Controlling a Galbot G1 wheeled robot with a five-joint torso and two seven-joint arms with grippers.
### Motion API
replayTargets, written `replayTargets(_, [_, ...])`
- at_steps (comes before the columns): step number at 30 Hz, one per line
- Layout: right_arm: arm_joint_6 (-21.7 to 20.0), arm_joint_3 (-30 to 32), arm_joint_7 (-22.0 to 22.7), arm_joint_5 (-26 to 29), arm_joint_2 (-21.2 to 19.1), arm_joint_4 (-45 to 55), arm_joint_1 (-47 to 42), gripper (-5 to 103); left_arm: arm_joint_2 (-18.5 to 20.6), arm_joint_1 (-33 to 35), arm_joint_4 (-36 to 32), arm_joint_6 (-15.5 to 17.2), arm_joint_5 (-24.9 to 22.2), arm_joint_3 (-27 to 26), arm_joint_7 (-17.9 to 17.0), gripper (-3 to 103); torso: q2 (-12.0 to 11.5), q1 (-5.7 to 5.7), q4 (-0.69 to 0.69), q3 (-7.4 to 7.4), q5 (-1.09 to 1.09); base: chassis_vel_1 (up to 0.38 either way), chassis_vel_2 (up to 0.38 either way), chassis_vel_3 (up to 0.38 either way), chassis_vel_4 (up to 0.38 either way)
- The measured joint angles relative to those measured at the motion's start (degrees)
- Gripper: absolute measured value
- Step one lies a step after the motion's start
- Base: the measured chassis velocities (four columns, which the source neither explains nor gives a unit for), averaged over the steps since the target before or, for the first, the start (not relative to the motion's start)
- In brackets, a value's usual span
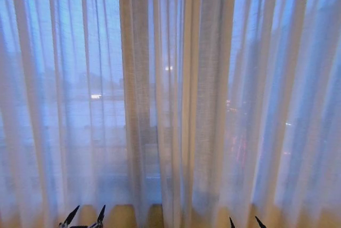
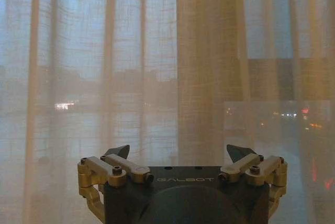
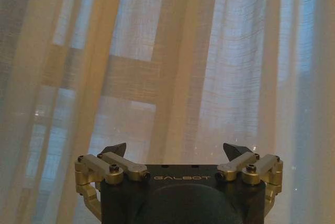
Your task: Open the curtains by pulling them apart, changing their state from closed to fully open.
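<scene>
I see the sheer white curtains hanging in loose folds from above. The curtains' edge fold (image 1: 188, 177) will slant, with its top lagging behind, when I pull it sideways.
The sheer white curtains (image 1: 170, 100) hang shut across the whole window, their thick overlapping folds meeting at the middle (image 1: 176, 132). My left gripper (image 1: 85, 214) pokes up at the bottom left of the head view, open, just short of the fabric. My right gripper (image 1: 245, 221) shows its tips at the bottom right, also open. In the left wrist view the left gripper (image 2: 180, 153) faces the curtains (image 2: 207, 67) with nothing between its fingers. The right wrist view has the right gripper (image 3: 175, 150) open before slanting folds of the curtains (image 3: 178, 51).
Through the fabric a dusk skyline with small lights (image 1: 96, 96) and a window frame bar (image 3: 131, 80) show faintly. A tan strip (image 1: 120, 216) of wall shows through the curtains under the window.
</scene>
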Motion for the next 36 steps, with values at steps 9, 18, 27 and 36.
replayTargets(9, [-0.4,-0.6,2.9,0.1,0.0,0.2,0.0,100,-0.1,0.5,0.0,-0.5,0.0,-0.2,0.0,100,0.0,0.09,0.01,0.04,0.02,-0.202,0.199,0.195,-0.2])
replayTargets(18, [-1.3,-1.1,4.1,0.1,0.0,0.8,-0.3,100,-0.3,0.6,-0.1,-0.6,-0.1,-0.1,-0.1,100,0.0,-0.05,0.0,-0.02,0.0,-0.024,0.007,0.012,-0.009])
replayTargets(27, [-1.1,-1.1,4.1,0.2,0.0,0.8,-0.2,100,-0.1,0.3,0.0,-0.4,-0.2,0.0,-0.1,100,0.0,0.02,0.0,0.01,0.02,0.034,-0.018,-0.031,0.027])
replayTargets(36, [-0.7,-1.1,4.1,0.0,0.0,0.5,0.3,100,0.0,-0.1,0.4,-0.3,-0.3,0.0,-0.2,100,0.0,0.01,0.0,0.01,0.01,0.071,-0.075,-0.074,0.073])
